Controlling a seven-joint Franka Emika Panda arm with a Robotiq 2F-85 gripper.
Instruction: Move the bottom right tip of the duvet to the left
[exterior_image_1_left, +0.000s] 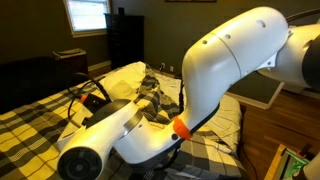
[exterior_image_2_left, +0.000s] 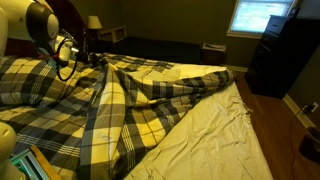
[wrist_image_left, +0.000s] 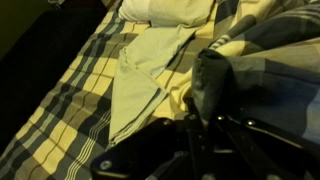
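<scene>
The duvet's edge is in my gripper and drags its fold (exterior_image_2_left: 115, 80) away from the beige sheet. I go on pulling across the clear plaid bedding (exterior_image_2_left: 68, 88) until the fold is flat.
The duvet (exterior_image_2_left: 60, 110), in yellow, black and grey-white plaid, covers most of the bed and is folded back over itself in both exterior views (exterior_image_1_left: 30, 125). My gripper (exterior_image_2_left: 90, 57) is above the bed's far side, shut on a bunched piece of the duvet's tip. It holds this raised, so a ridge of cloth (exterior_image_2_left: 110, 85) runs down from it. In the wrist view the dark fingers (wrist_image_left: 195, 125) pinch a grey plaid fold (wrist_image_left: 215, 80). In an exterior view the gripper (exterior_image_1_left: 97, 97) is low over the bed next to the rumpled heap (exterior_image_1_left: 152, 95). The tip itself is hidden in the grip of the fingers.
A plain pale beige sheet (exterior_image_2_left: 220, 130) lies bare where the duvet is folded away. A pale pillow (wrist_image_left: 165, 8) is on the bed. My white arm (exterior_image_1_left: 230, 70) blocks much of an exterior view. A dark dresser (exterior_image_2_left: 285, 55) and a lit window (exterior_image_2_left: 262, 15) stand beyond the bed.
</scene>
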